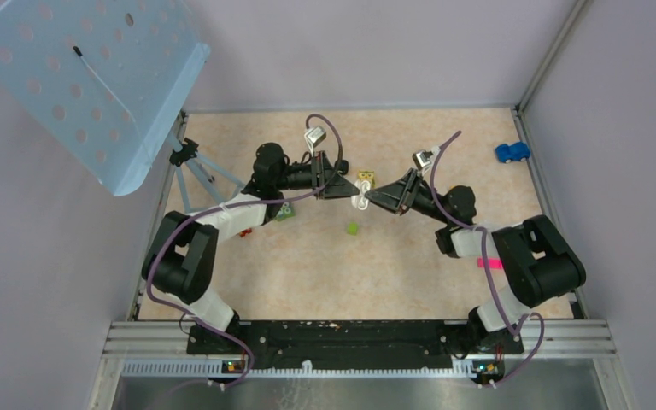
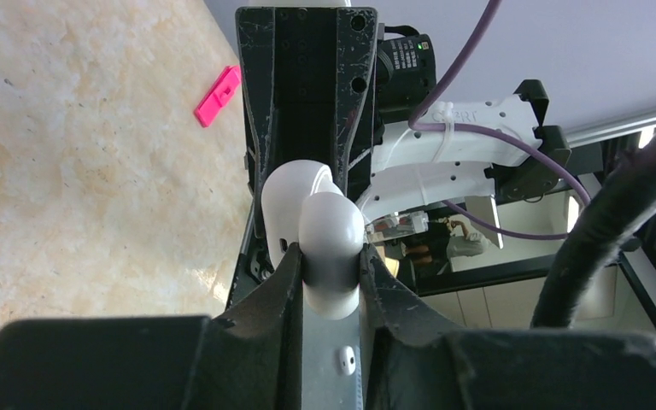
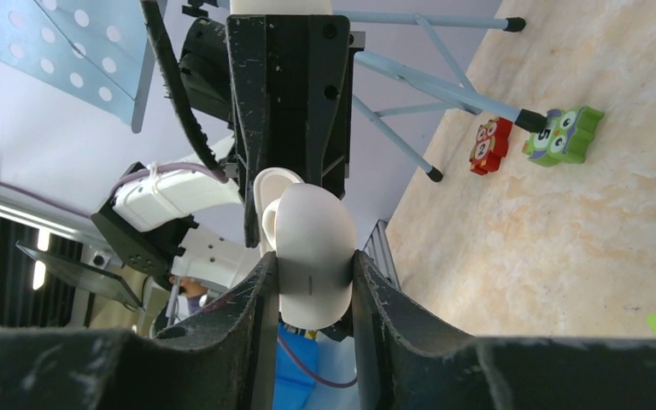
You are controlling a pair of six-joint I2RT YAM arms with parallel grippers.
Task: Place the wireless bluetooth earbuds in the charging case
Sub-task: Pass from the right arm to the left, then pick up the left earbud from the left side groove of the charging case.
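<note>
My right gripper is to leave the charging case to my left gripper, with the near earbud raised in its slot (image 1: 360,202). It should come from above and grip the earbud to pick it up.
The white charging case (image 1: 360,202) is held in the air over the middle of the table, between the two grippers. My left gripper (image 1: 350,193) is shut on one rounded white half (image 2: 330,248). The other half (image 2: 286,205) stands open beside it. My right gripper (image 1: 370,202) is shut on the case from the other side (image 3: 312,256), with the second half (image 3: 265,201) behind it. The left jaws (image 2: 330,256) and right jaws (image 3: 313,260) both press on white plastic. The white earbuds show in the open case in the top view.
A small green cube (image 1: 353,228) lies below the grippers and a yellow block (image 1: 365,180) behind them. Red and green owl blocks (image 3: 489,145) sit by a tripod (image 1: 196,171). A blue toy car (image 1: 512,152) is far right, a pink piece (image 1: 489,264) near the right arm.
</note>
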